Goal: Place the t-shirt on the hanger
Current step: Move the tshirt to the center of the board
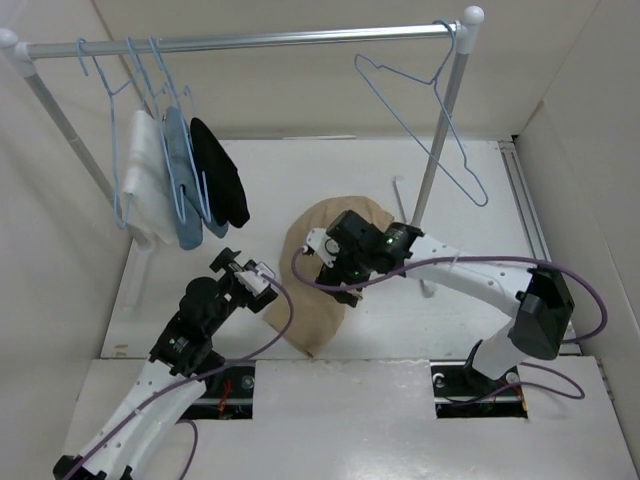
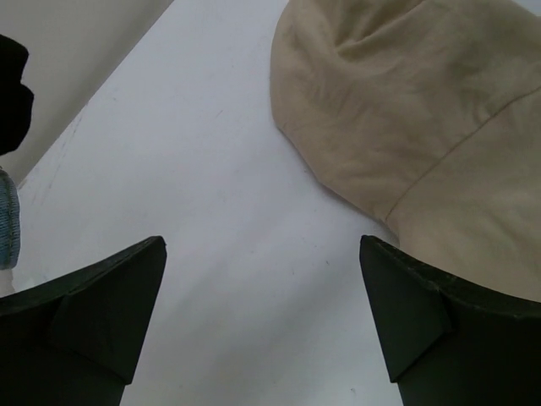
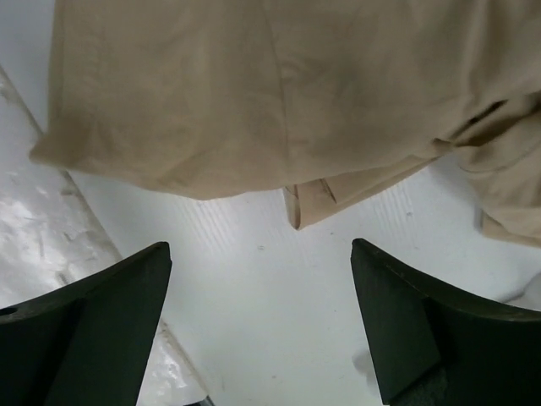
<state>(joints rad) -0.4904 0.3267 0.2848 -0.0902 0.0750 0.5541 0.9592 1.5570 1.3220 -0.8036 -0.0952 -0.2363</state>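
A tucked layer (image 3: pixel 325 199) shows below the t-shirt's edge, so the tan t-shirt (image 1: pixel 308 318) will spread out wider and trail in soft folds when the robot pulls it.
The tan t-shirt (image 1: pixel 322 312) lies crumpled on the white table between the two arms. It also shows in the left wrist view (image 2: pixel 406 110) and the right wrist view (image 3: pixel 254 85). The empty light-blue wire hanger (image 1: pixel 432 110) hangs by its hook from the right end of the rail. My left gripper (image 1: pixel 238 264) is open and empty just left of the shirt, over bare table (image 2: pixel 262 245). My right gripper (image 1: pixel 343 288) is open and empty above the shirt, with the shirt's edge just beyond its fingertips (image 3: pixel 260 245).
A metal rail (image 1: pixel 260 42) spans the back on two poles; the right pole (image 1: pixel 436 165) stands to the right of the shirt. Three blue hangers at its left end carry a white (image 1: pixel 145 175), a light-blue (image 1: pixel 180 190) and a black garment (image 1: pixel 220 180). Beige walls close in both sides.
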